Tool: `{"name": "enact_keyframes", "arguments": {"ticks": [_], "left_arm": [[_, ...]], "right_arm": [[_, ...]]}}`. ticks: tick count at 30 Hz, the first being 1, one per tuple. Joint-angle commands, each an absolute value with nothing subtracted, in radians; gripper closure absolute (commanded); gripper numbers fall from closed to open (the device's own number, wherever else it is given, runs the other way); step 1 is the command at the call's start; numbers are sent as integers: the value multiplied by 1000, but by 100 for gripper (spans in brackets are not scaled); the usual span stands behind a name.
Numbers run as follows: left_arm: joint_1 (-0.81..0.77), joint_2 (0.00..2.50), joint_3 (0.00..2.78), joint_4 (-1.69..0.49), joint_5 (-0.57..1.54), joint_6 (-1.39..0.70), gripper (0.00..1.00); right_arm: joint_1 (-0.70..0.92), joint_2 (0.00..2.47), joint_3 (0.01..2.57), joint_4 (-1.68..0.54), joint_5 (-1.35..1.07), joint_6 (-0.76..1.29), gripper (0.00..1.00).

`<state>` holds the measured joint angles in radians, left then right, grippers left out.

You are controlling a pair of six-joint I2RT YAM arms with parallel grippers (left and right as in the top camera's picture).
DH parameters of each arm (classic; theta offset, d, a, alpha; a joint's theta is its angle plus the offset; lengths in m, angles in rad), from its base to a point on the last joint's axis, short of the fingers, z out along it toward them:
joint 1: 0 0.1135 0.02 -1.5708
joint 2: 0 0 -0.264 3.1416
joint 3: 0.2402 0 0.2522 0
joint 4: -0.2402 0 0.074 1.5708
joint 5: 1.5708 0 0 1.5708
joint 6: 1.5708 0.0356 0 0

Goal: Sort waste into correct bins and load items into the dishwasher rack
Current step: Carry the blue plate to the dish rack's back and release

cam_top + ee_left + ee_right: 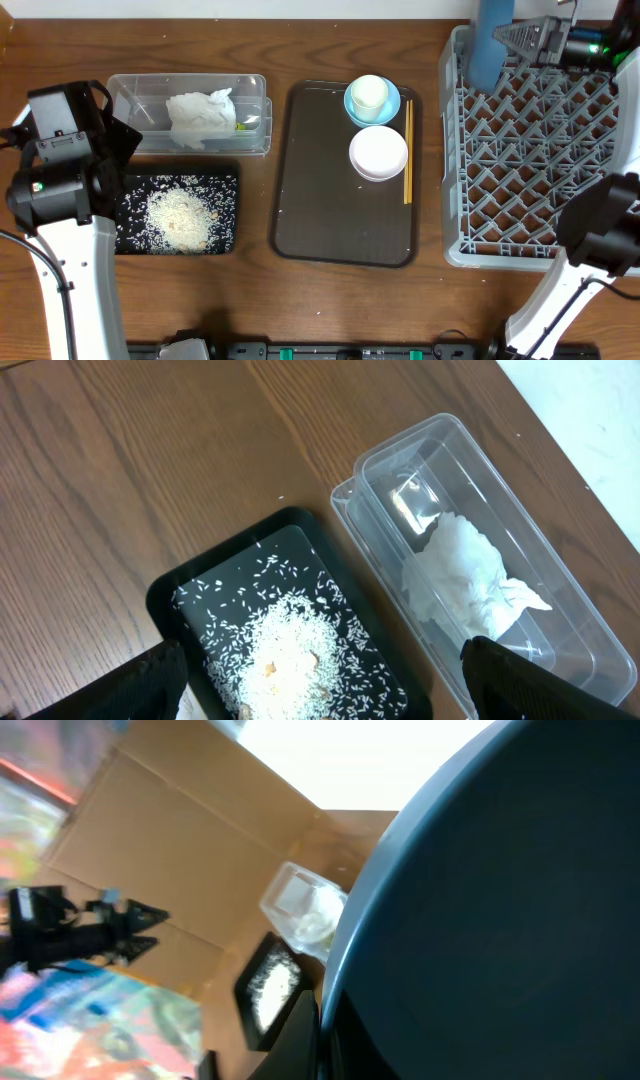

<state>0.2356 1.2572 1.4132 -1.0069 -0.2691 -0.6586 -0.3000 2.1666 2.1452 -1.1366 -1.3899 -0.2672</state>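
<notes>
The dark-blue bowl on edge point(487, 50) is over the empty far corner of the rack. My right gripper should now lower the bowl until it touches the rack's pegs point(489, 104), and then let go.
My right gripper point(508, 40) is shut on the rim of the large dark-blue bowl point(489, 45), holding it on edge over the far left corner of the grey dishwasher rack point(452, 160). In the right wrist view the bowl point(500, 920) fills the right side, with my gripper point(322, 1030) clamped on its edge. My left gripper point(320, 685) hangs open over the rice point(285, 650) in the black tray point(165, 595). A crumpled napkin point(202, 115) lies in the clear tub point(130, 88). A light-blue bowl point(389, 104), a white bowl point(378, 153) and chopsticks point(408, 150) rest on the brown tray.
The brown serving tray point(330, 200) lies mid-table between the bins and the rack. A pale cup-like thing point(369, 92) sits inside the light-blue bowl. A small green scrap point(239, 125) shows beside the napkin. The right arm's elbow point(600, 240) overlaps the rack's near right part.
</notes>
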Motion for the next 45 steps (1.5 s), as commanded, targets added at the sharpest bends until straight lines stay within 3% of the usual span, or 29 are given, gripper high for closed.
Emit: {"name": "enact_keyframes", "arguments": {"ticks": [1, 10, 17, 21, 23, 28, 31, 38, 45], "left_arm": [[241, 1261, 1410, -1010, -289, -671, 10], [241, 1261, 1410, -1009, -289, -671, 10], [241, 1261, 1410, -1010, -289, -671, 10], [241, 1261, 1410, -1009, -289, -671, 10], [241, 1261, 1410, -1009, -289, -671, 10], [241, 1261, 1410, -1010, -289, -671, 10], [241, 1261, 1410, -1010, -289, -671, 10], [241, 1261, 1410, -1009, -289, -671, 10], [241, 1261, 1410, -1010, -289, -671, 10]], "right_arm": [[-308, 2180, 2104, -1108, -1559, -323, 99], [-305, 2195, 2030, -1098, -1538, -307, 99], [-308, 2189, 1999, -1122, -1129, -142, 99], [-318, 2163, 2001, -1121, -1061, -110, 98], [-326, 2139, 2002, -1117, -1030, -86, 92], [-343, 2061, 2002, -1103, -820, 23, 60], [-351, 2004, 2002, -1104, -672, 76, 50], [-352, 1860, 2002, -1122, -418, 144, 47], [-332, 1802, 2001, -1117, -359, 168, 43]]}}
